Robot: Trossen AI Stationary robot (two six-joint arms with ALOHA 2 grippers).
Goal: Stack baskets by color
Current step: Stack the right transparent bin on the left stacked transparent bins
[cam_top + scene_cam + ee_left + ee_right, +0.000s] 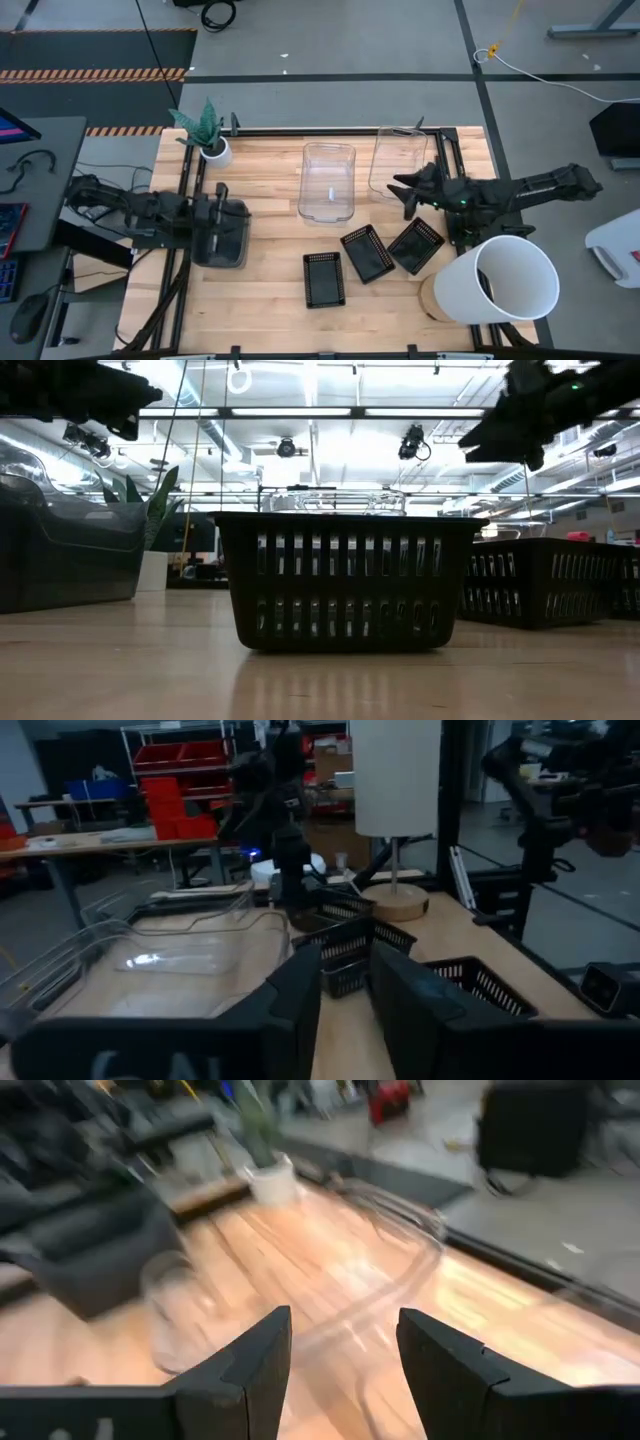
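Observation:
I expect the clear bin (398,160) to sink almost rim to rim into the other clear bin when I lower it with my right gripper, because both taper (327,185) toward their bases.
A smoky grey basket (222,245) stands at the table's left, and my left gripper (232,212) hovers level above it, its fingers (300,990) a little apart with nothing between them. Two clear bins (327,180) (398,160) stand at the far middle. Three black mesh baskets (323,278) (367,252) (415,245) sit apart on the near middle, each on its base. My right gripper (403,195) is open and raised by the near end of the right clear bin, whose rim (400,1230) shows blurred beyond its fingers.
A big white lamp stands upright at the near right, close under my right arm. A small white plant pot (213,150) stands at the far left corner. Bare wood (270,240) lies between the grey basket and the black ones.

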